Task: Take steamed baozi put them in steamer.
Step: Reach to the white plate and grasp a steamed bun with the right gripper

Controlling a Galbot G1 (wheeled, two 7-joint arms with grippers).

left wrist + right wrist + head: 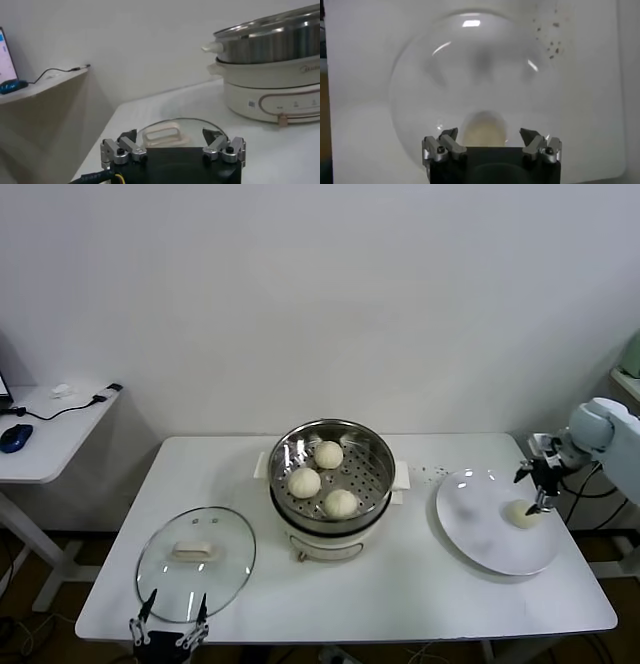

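My right gripper's open fingers have the baozi [484, 132] centred in the gap between them, and it lies alone on the white plate. I should lower the fingers next until they are on either side of it [521, 514].
The steel steamer [368, 446] stands on its white cooker base at the table's middle and holds three cream-white baozi [329, 454] [304, 482] [341, 502]. A fourth baozi [522, 514] lies on the white plate [480, 539] at the right. My right gripper [537, 487] hovers just above that baozi, open, with the bun [485, 129] between its spread fingers in the right wrist view. My left gripper [168, 624] is open and empty at the table's front left edge, by the glass lid. The steamer also shows in the left wrist view [272, 45].
The round glass lid [196, 562] with a cream handle lies flat at the front left, also in the left wrist view [165, 134]. A side desk [45, 439] with a mouse and cable stands at far left. Dark specks dot the table behind the plate.
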